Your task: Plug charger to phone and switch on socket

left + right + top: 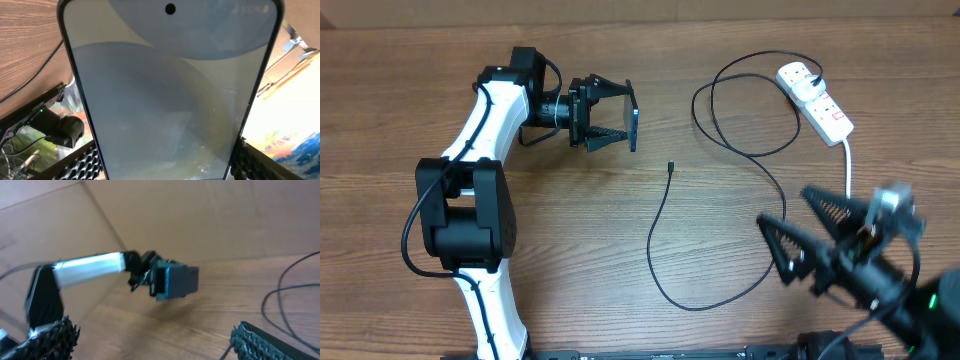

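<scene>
My left gripper holds the phone by its long sides, and the phone's bottom end sticks out past the fingers. My right gripper should next take the phone by that bottom end.
My left gripper is shut on the phone, holding it on edge above the table at the upper middle. In the left wrist view the phone fills the frame between the fingers, its screen pale grey. The charger, a thin black cable, loops across the table; its tiny connector tip lies free just right of and below the phone, and its plug sits in the white socket block at the upper right. My right gripper is open and empty above the table at the lower right. The right wrist view shows the held phone ahead.
The socket's thick white cord runs down from the block toward my right arm. A cardboard wall stands behind the table. The cable's upper loop lies left of the socket.
</scene>
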Available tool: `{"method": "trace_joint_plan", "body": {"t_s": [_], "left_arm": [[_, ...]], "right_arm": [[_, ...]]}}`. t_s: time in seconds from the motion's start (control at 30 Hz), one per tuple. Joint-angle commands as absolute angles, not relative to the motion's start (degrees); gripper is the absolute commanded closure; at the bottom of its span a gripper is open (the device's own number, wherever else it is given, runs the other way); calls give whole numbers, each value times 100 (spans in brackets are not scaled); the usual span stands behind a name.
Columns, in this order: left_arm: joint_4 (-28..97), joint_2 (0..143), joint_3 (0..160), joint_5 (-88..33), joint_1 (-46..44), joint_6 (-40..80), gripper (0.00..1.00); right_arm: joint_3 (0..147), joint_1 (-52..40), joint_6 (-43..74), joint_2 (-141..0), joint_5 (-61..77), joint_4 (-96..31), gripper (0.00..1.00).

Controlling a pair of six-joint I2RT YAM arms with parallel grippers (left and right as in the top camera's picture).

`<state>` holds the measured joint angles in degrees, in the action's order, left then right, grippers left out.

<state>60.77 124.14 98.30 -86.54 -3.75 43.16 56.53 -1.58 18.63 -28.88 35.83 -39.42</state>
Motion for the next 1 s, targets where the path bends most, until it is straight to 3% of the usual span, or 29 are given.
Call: {"method": "trace_joint_plan", "body": {"t_s": [0.0, 0.17, 0.27, 0.53, 0.7, 0.97], "left_arm": [[6082, 12433, 10003, -8921, -377, 4377, 26], [6084, 12433, 10003, -8847, -377, 4394, 26], [6084, 12433, 10003, -8694, -377, 4447, 25], [6082, 12433, 10003, -8615, -381, 4491, 26], [6086, 12433, 10003, -8510, -381, 4530, 26], [6086, 12433, 10001, -8508, -429, 4550, 26]], "right_arm": [[6453, -150, 1695, -3863, 4303, -4066, 0], [6615, -259, 2445, -4648, 5822, -3059, 4], [6689, -631, 2915, -5131, 5513, -3085, 4], [7535, -2790, 2727, -6842, 1151, -4932, 0], [8600, -3721, 2884, -7856, -412, -5365, 0], [8761, -4427, 3798, -8785, -2292, -4963, 0]]}}
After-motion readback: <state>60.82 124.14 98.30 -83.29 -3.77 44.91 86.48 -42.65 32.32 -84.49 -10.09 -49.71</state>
